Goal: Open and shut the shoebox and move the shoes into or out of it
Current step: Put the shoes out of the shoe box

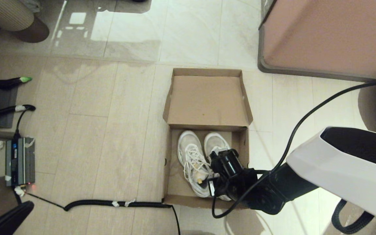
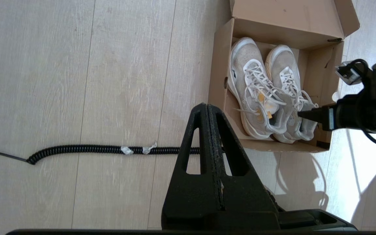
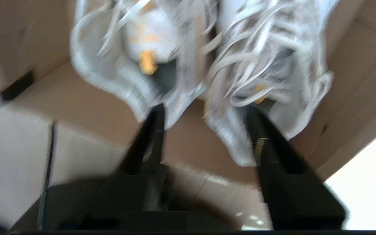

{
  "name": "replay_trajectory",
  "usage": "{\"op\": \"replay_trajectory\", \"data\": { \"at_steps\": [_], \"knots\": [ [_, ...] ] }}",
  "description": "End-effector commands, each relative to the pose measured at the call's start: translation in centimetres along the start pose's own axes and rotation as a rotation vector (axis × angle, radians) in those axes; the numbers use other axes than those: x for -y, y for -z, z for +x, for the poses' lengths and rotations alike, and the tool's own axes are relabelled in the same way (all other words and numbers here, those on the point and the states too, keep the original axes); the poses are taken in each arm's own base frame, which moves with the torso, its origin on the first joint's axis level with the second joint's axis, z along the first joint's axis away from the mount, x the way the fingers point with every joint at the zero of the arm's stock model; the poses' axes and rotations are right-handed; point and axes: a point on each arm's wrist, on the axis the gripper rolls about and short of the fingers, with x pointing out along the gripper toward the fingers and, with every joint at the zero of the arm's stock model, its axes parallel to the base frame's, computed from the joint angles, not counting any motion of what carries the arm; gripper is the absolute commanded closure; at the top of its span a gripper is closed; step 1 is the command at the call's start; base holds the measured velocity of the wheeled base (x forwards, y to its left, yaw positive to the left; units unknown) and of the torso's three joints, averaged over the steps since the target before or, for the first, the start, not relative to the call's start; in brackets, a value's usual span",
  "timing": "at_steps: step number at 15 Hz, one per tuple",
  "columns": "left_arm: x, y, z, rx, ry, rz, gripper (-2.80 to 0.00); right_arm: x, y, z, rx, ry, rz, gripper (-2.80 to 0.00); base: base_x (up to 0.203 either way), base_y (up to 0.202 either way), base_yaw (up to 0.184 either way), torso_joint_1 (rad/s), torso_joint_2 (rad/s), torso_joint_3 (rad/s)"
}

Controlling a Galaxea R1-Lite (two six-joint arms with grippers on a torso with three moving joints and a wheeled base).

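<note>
I should go on lowering my right gripper into the shoe openings [image 3: 165, 76], as its open fingers are astride the neighbouring sides [image 3: 186, 90] of both white shoes, before I close it on those sides.
The brown cardboard shoebox [image 1: 167, 163] stands on the floor with its flap lid [image 1: 207, 101] folded back flat behind it. Both white lace-up shoes [image 1: 193, 156] lie side by side in it, toes toward the lid. My right gripper [image 3: 204, 109] is open and hangs over the heel ends of the shoes [image 3: 135, 75], one finger by each heel, gripping nothing. In the head view the right wrist [image 1: 228, 166] covers the right shoe's heel. My left gripper [image 2: 206, 107] is shut and empty, held off to the left of the shoebox [image 2: 219, 81] above the floor.
A large pinkish-brown block with a grey rim [image 1: 321, 36] stands behind the box at the right. A coiled black cable [image 1: 116, 204] runs along the floor to the box's near left corner. A grey power unit [image 1: 20, 161] sits at the far left.
</note>
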Motion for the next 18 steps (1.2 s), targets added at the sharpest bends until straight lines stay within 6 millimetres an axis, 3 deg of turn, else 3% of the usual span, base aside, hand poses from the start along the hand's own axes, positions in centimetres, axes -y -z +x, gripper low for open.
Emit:
{"op": "replay_trajectory", "data": {
  "at_steps": [1, 7, 11, 18],
  "knots": [
    [-0.1, -0.2, 0.4, -0.011, -0.002, -0.003, 0.00, -0.1, 0.4, 0.8, -0.017, 0.019, -0.003, -2.80, 0.000, 0.000, 0.000, 0.000, 0.00, 0.000],
    [0.0, -1.7, 0.8, 0.017, 0.000, 0.021, 0.00, 0.0, -0.1, 5.4, -0.021, 0.054, 0.027, -2.80, 0.000, 0.000, 0.000, 0.000, 0.00, 0.000],
    [-0.1, -2.6, 1.8, 0.001, 0.001, 0.038, 0.00, 1.2, -0.5, 6.8, -0.071, 0.125, 0.029, -2.80, 0.000, 0.000, 0.000, 0.000, 0.00, 0.000],
    [-0.1, -7.1, 5.2, 0.030, 0.016, 0.117, 0.00, 1.3, -0.2, 9.2, -0.086, 0.140, 0.035, -2.80, 0.000, 0.000, 0.000, 0.000, 0.00, 0.000]
  ]
}}
